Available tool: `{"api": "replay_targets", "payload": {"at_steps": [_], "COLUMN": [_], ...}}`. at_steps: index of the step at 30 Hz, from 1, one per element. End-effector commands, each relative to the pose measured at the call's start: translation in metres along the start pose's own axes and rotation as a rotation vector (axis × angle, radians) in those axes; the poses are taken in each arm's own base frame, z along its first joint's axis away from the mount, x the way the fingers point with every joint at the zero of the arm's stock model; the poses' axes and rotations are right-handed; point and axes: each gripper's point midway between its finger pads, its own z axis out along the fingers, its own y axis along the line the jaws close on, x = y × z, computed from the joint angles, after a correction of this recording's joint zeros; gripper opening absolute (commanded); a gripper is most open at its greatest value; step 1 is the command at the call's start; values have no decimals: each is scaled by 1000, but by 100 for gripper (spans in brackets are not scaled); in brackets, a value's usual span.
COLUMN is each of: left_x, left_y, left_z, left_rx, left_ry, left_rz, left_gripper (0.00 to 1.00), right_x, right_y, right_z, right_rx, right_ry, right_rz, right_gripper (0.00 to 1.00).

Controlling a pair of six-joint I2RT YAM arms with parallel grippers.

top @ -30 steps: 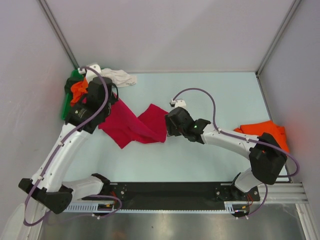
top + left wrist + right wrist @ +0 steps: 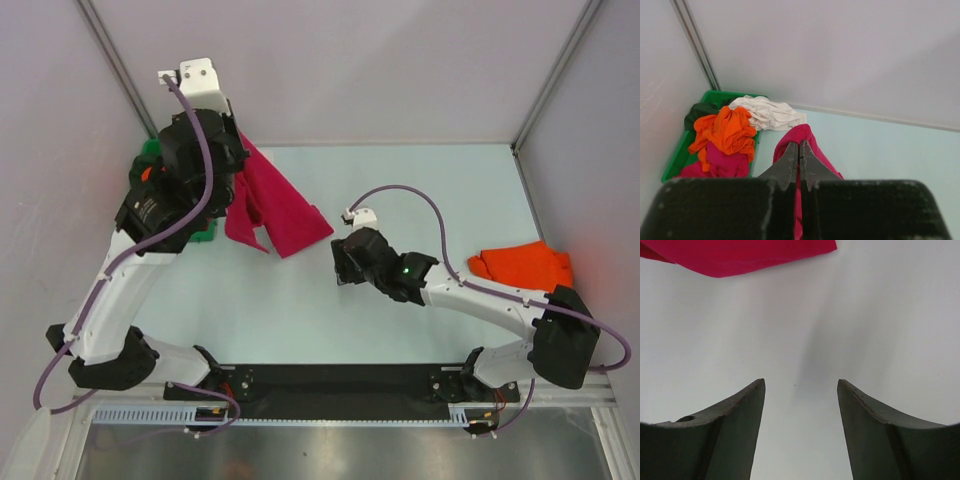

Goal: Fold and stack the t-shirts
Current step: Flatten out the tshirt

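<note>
Next, I swing my left gripper back and bring the lower edge [image 2: 303, 243] of the crimson-red t-shirt [image 2: 278, 203] within reach, because the t-shirt hangs beside the green bin, short of my open right gripper.
My left gripper [image 2: 799, 145] is shut on the crimson-red t-shirt [image 2: 805, 136] and holds it up at the back left, so the cloth [image 2: 280, 205] hangs down to the table beside the green bin. My right gripper [image 2: 800, 382] is open with nothing between its fingers; it hovers over bare table at mid-table [image 2: 340, 262], just short of the red shirt's edge [image 2: 740, 252]. In the bin lie an orange t-shirt [image 2: 725, 130], a magenta one [image 2: 722, 162] and a dark one [image 2: 699, 109]. A white t-shirt [image 2: 770, 112] spills over the rim. A folded orange t-shirt [image 2: 520, 265] lies at the right.
The green bin [image 2: 715, 94] stands in the back left corner against the enclosure walls. The raised left arm covers most of it in the top view. Pale walls close the table on three sides, and a black rail [image 2: 340, 380] runs along the near edge.
My left arm has risen and swung back-left, lifting the crimson shirt off the table and away from the right gripper. The right arm has shifted a little nearer, still open.
</note>
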Motion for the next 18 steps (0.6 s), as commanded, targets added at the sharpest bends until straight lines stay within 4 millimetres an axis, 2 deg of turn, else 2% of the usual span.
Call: {"api": "replay_targets", "payload": {"at_steps": [1, 5, 6, 8, 10, 16, 18], "left_x": [-17, -10, -17, -18, -29, -34, -35], "left_y": [-10, -39, -40, -53, -61, -64, -62], "left_z": [-8, -17, -21, -27, -38, -49, -52], "left_rx": [43, 99, 107, 114, 133, 149, 146], "left_ry": [-19, -5, -16, -18, -41, -52, -52], "left_rz": [-46, -8, -3, 26, 35, 30, 26], "left_gripper": [0, 0, 0, 0, 0, 0, 0], "right_x": [-7, -10, -1, 3, 13, 17, 7], "right_y": [11, 32, 35, 45, 53, 59, 60], "right_z": [7, 15, 20, 20, 23, 27, 27], "right_rx": [-16, -5, 7, 24, 32, 108, 147], "right_ry": [-36, -69, -51, -64, -55, -106, -138], "right_rz": [8, -72, -104, -160, -198, -293, -311], "right_gripper": [66, 66, 66, 66, 66, 67, 68]}}
